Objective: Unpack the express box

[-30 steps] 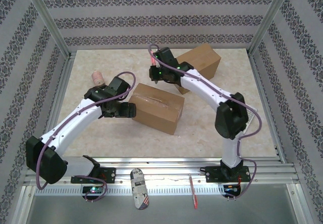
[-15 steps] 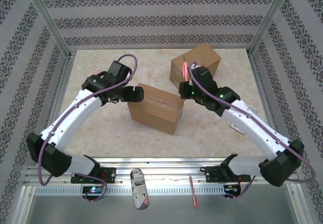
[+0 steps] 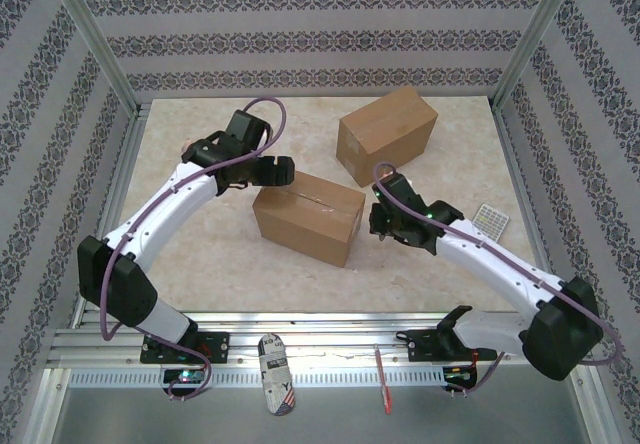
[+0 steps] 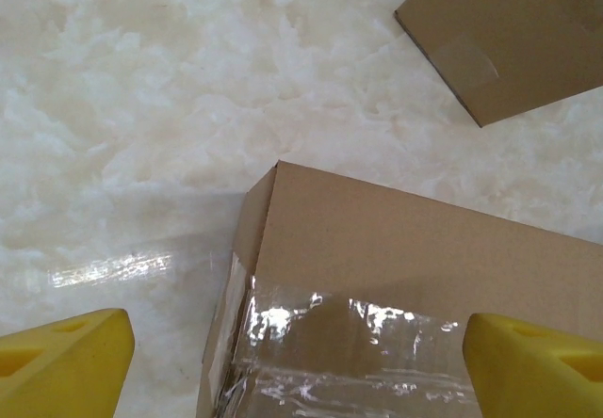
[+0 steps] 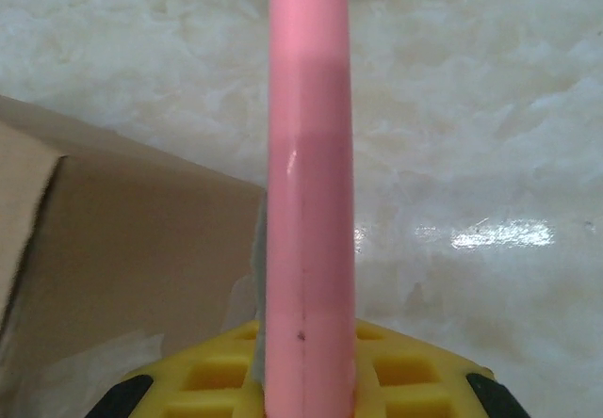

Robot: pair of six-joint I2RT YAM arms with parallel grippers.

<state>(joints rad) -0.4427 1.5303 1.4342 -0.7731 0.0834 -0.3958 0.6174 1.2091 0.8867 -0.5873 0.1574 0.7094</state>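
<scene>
The express box's taped end (image 4: 247,329) lies below my open left gripper, which should keep that end (image 3: 264,204) steady before my right gripper works the pink tool.
The express box (image 3: 305,219) is brown cardboard and lies mid-table, with clear tape across its top (image 4: 377,343). My left gripper (image 3: 275,172) hovers over the box's left end, open, and its yellow fingertips (image 4: 61,366) straddle the taped end with nothing between them. My right gripper (image 3: 380,220) sits just off the box's right end. It is shut on a pink rod-like tool (image 5: 309,183) that points past the box's edge (image 5: 122,239). The tool's tip is out of frame.
A second cardboard box (image 3: 388,134) stands at the back, right of centre, and its corner (image 4: 513,32) appears in the left wrist view. A small white gridded piece (image 3: 490,222) lies at the right. A can (image 3: 274,374) and a red pen (image 3: 383,379) rest on the front rail.
My right arm swung from the far box down to the near box's right end, still holding the pink tool. My left gripper moved farther back along the box's left end and opened wider.
</scene>
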